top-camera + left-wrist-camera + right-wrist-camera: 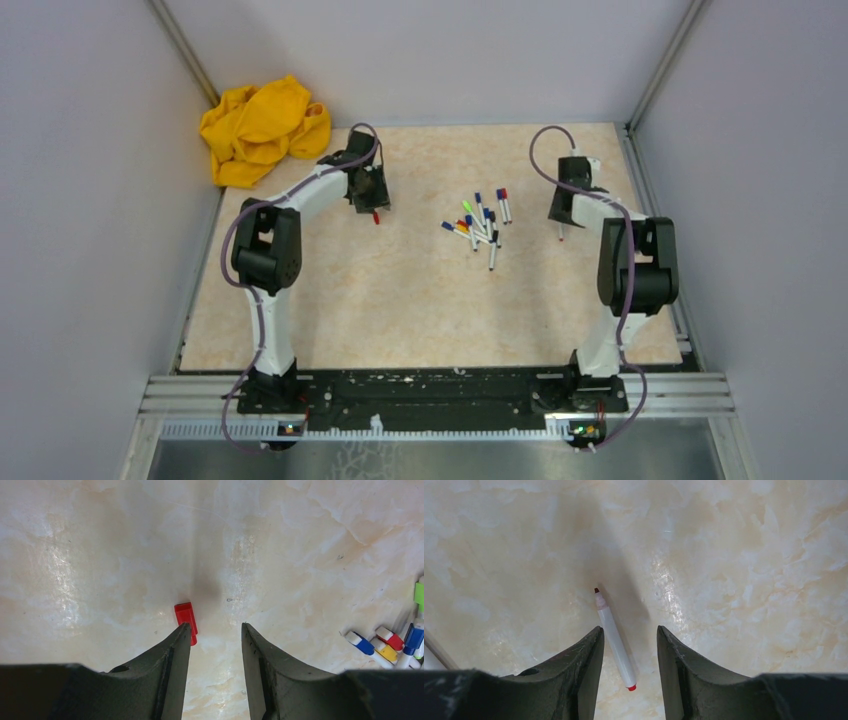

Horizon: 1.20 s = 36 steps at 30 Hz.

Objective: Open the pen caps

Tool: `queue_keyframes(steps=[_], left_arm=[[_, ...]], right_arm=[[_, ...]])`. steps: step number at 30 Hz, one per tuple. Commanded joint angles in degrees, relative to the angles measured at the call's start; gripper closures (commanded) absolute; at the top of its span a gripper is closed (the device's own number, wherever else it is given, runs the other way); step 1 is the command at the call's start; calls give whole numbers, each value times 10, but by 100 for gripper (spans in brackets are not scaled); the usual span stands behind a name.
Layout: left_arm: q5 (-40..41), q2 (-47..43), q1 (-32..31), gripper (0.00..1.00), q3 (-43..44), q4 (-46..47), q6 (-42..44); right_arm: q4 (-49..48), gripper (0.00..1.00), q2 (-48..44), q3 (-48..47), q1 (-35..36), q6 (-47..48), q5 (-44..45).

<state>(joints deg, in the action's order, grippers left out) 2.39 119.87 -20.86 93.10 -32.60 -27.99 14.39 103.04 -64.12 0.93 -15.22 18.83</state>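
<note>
The blue-capped pen is right up against the red-capped pen, so it will be pulled along toward the pile when I move the red-capped pen.
A loose red pen cap lies on the table just past my left gripper's left fingertip; it also shows in the top view. My left gripper is open and empty above it. My right gripper is open and empty over an uncapped white pen barrel with a red tip, which lies flat on the table. A pile of capped pens with blue, red, green and yellow caps lies mid-table between the arms; some of them show at the right edge of the left wrist view.
A crumpled yellow cloth lies in the back left corner. Grey walls enclose the beige marbled table on the left, back and right. The black mounting rail runs along the near edge.
</note>
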Motion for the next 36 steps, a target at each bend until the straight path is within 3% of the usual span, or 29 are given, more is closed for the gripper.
queue_keyframes(steps=[1,12,24,29,31,36], left_arm=[[-8,-10,1,51,15,-4,7],[-21,-19,1,47,5,6,-1],[-103,-30,1,21,6,48,-18],[-136,-29,1,18,6,69,-23],[-144,-30,1,9,6,77,-23],[-148,-30,0,7,11,83,-23]], right_arm=[[-17,57,-1,7,-4,-5,-15],[-17,60,-24,-29,52,40,-25],[-6,61,33,-112,100,83,-69],[-1,61,72,-146,109,91,-96],[4,61,86,-161,116,97,-100],[16,60,119,-197,127,100,-103]])
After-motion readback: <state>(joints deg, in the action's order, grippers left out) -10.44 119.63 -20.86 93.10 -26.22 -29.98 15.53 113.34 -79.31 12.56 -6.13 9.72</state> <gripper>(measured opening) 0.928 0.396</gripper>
